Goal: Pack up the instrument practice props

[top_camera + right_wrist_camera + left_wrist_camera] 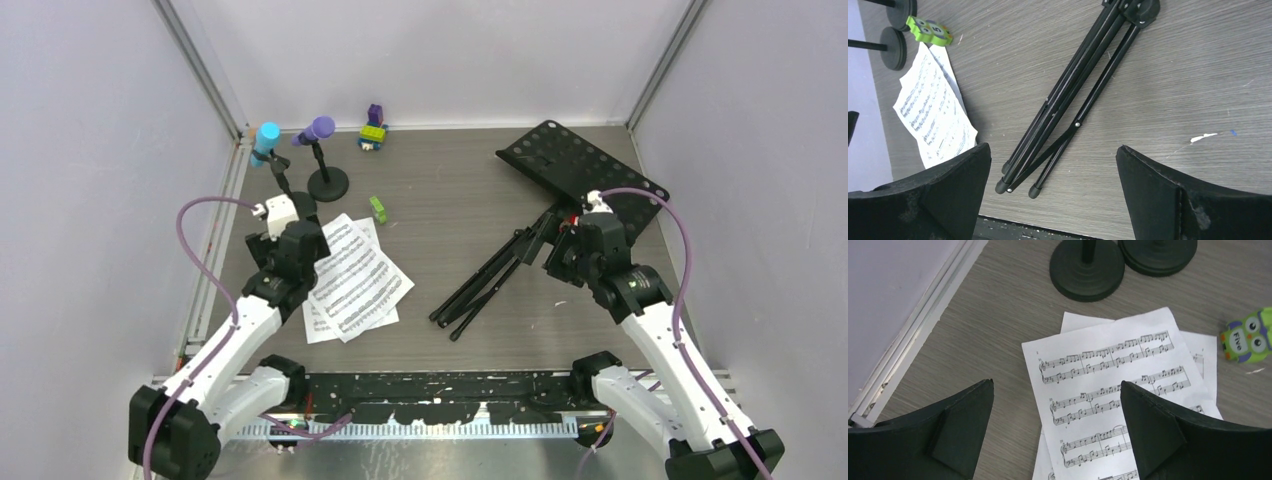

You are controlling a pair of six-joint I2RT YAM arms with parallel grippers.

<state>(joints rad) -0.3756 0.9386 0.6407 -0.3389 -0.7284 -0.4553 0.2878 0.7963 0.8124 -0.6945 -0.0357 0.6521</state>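
The stem of the cyan microphone's holder is in front of the open fingers of the robot's left gripper, so the robot should go on moving in until those fingers close below the clamp.
The black perforated music rack lies flat at the back right, its folded tripod legs stretching toward the front centre; the legs also show in the right wrist view. White sheet-music pages lie fanned at the left. The purple microphone and cyan microphone stand in two black round-based holders at the back left. My left gripper is open above the pages' far left corner. My right gripper is open and empty above the table, beside the legs' upper end, near the rack.
A green owl brick lies by the pages' far right corner, also in the left wrist view. A small stack of coloured toy bricks sits at the back centre. White walls enclose the table on three sides.
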